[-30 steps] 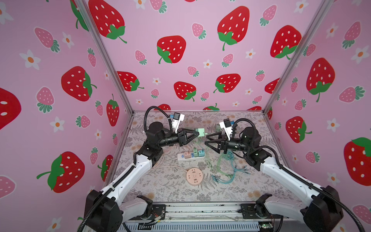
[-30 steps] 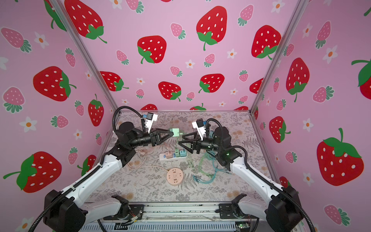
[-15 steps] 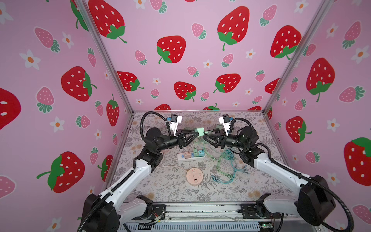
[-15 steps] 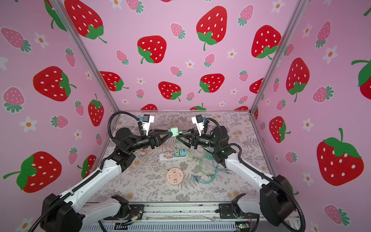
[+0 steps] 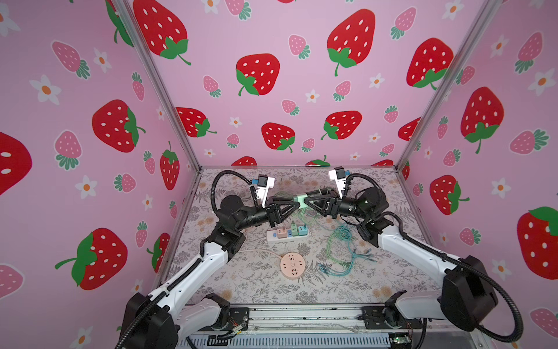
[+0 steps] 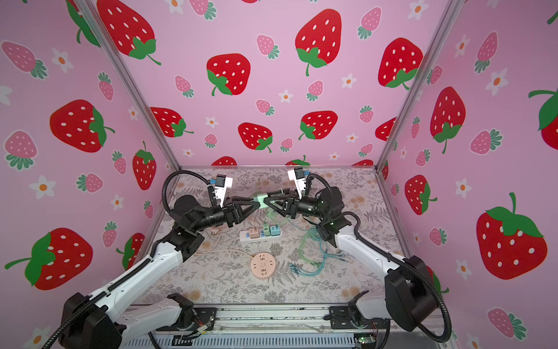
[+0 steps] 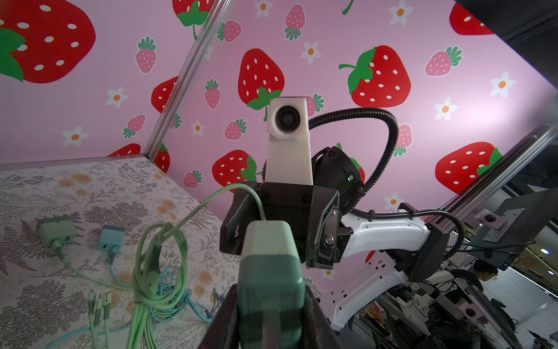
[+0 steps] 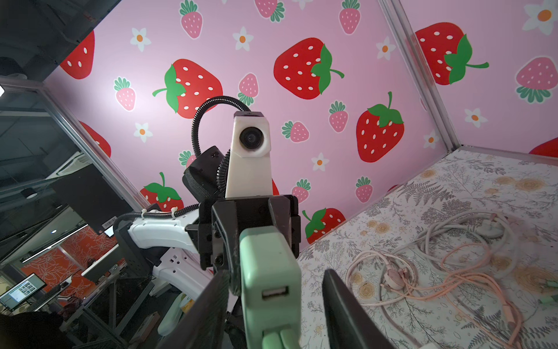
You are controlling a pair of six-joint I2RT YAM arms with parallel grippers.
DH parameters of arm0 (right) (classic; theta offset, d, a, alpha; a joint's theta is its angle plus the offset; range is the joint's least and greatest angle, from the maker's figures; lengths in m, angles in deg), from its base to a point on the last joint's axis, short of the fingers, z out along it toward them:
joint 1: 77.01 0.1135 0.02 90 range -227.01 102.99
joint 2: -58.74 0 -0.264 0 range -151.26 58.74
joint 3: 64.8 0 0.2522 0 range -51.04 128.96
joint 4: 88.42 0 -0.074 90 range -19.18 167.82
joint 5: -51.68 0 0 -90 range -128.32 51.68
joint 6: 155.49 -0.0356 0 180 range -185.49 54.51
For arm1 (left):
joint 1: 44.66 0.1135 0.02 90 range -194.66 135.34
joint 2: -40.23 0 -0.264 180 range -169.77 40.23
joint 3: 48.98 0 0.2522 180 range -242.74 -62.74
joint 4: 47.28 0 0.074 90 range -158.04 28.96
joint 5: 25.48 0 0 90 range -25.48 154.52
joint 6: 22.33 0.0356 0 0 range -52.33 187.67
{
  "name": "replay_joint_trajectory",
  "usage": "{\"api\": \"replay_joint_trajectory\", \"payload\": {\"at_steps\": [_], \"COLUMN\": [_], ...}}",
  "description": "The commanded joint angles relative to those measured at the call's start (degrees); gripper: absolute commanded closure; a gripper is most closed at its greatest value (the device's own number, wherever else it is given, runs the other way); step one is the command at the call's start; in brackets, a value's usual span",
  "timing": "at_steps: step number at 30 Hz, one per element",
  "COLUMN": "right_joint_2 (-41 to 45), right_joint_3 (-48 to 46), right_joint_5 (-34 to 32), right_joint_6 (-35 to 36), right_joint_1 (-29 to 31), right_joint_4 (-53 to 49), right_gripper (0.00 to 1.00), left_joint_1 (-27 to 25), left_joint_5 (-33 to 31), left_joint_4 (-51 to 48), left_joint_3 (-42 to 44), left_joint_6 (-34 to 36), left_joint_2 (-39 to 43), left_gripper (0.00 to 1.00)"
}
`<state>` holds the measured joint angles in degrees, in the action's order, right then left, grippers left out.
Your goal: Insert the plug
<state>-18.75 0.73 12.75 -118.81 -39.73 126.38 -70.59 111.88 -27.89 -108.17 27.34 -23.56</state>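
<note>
The plug's prong end (image 7: pixel 270 317) is covered by my left gripper, so next my right gripper grabs the plug's port end (image 8: pixel 275 290) and leaves the plug's prongs free for the round pink socket.
The plug is a pale green charger block (image 5: pixel 299 198) (image 6: pixel 259 199) held in mid-air above the white power strip (image 5: pixel 273 236). My left gripper (image 5: pixel 297 203) is shut on its prong end (image 7: pixel 271 281). My right gripper (image 5: pixel 305 200) faces it from the other side, jaws straddling the block's port end (image 8: pixel 268 272). One finger lies close beside the block; the other finger (image 8: pixel 338 290) stands clear of it, so the right gripper (image 8: pixel 276 275) is open. The port face shows one bare USB slot and a green cable (image 7: pixel 157 260) plugged in below it.
The strip carries pink, green and blue chargers (image 5: pixel 294 230). A round pink socket (image 5: pixel 292 265) lies nearer the front. Green and blue cables (image 5: pixel 341 250) tangle on the right of the mat, and a pink cable coil (image 8: pixel 422 272) lies on the left.
My right gripper has come in leftward to the green block and its jaws have narrowed around it. My left arm has shifted a little while keeping its hold.
</note>
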Motion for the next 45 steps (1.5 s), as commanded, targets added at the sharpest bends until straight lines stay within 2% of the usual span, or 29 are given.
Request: {"api": "replay_joint_trajectory", "payload": {"at_steps": [1, 2, 8, 14, 16, 17, 19, 20, 22, 25, 28, 31, 33, 36, 38, 40, 45], "right_joint_2": [-0.4, -0.6, -1.2, -1.0, -0.7, -0.5, 0.4, 1.0, 2.3, 2.9, 2.8, 2.9, 2.7, 1.4, 0.7, -0.2, -1.7], "right_joint_3": [2.9, 3.1, 3.6, 3.7, 3.7, 3.7, 4.7, 5.8, 9.7, 15.2, 18.3, 19.7, 20.7, 24.5, 26.5, 28.1, 31.7], "right_joint_5": [2.0, 2.2, 4.9, 6.6, 6.7, 6.5, 5.7, 4.9, 1.3, -5.1, -9.4, -12.6, -15.1, -22.7, -28.3, -32.9, -46.0], "right_joint_6": [-0.2, 0.3, 0.6, 0.8, 1.0, 1.2, 4.8, 8.3, 18.5, 28.5, 32.9, 35.7, 36.4, 35.9, 33.9, 31.5, 28.0], "right_joint_1": [0.7, 0.9, 1.3, 1.3, 1.3, 1.3, 1.2, 1.1, 1.1, 1.1, 1.2, 1.3, 1.5, 3.7, 6.2, 8.7, 13.9], "right_joint_4": [0.8, 0.1, -1.1, -1.2, -1.5, -2.0, -7.7, -12.7, -28.8, -47.1, -57.2, -63.6, -67.1, -75.6, -79.6, -83.3, -92.4], "right_gripper": [0.48, 0.51, 0.54, 0.69, 0.77, 0.79, 0.81, 0.81, 0.82, 0.84, 0.84, 0.84, 0.84, 0.88, 0.89, 0.95, 0.96], "left_joint_1": [-0.4, -0.4, -0.4, -0.4, -0.4, -0.4, -0.4, -0.4, -0.3, 0.5, 1.3, 2.4, 2.7, 2.6, 2.7, 2.6, 2.7], "left_joint_5": [0.8, 0.7, 0.7, 0.5, 0.5, 0.6, 0.6, 0.6, 0.5, -0.6, -3.8, -6.7, -9.1, -13.0, -16.2, -20.0, -26.8], "left_joint_4": [2.8, 2.7, 2.6, 1.2, -0.1, -1.1, -5.5, -8.0, -14.1, -21.6, -29.9, -34.9, -37.7, -42.1, -45.1, -48.5, -53.3], "left_joint_3": [0.1, 0.1, 0.3, 0.4, 0.1, -0.2, -1.2, -1.8, -2.6, -2.1, -0.7, 1.4, 2.7, 4.3, 5.2, 5.8, 6.9], "left_joint_6": [0.7, 0.8, 1.9, 3.4, 4.1, 4.5, 6.2, 7.2, 9.9, 13.3, 16.7, 17.0, 16.1, 15.0, 14.5, 14.4, 14.5], "left_joint_2": [0.4, 0.3, 0.5, 1.2, 1.5, 1.6, 2.0, 2.3, 3.7, 7.1, 11.1, 14.7, 16.3, 17.9, 18.5, 18.6, 16.5], "left_gripper": [1.00, 1.00, 1.00, 1.00, 0.99, 0.95, 0.73, 0.65, 0.60, 0.55, 0.50, 0.48, 0.48, 0.49, 0.49, 0.49, 0.49]}}
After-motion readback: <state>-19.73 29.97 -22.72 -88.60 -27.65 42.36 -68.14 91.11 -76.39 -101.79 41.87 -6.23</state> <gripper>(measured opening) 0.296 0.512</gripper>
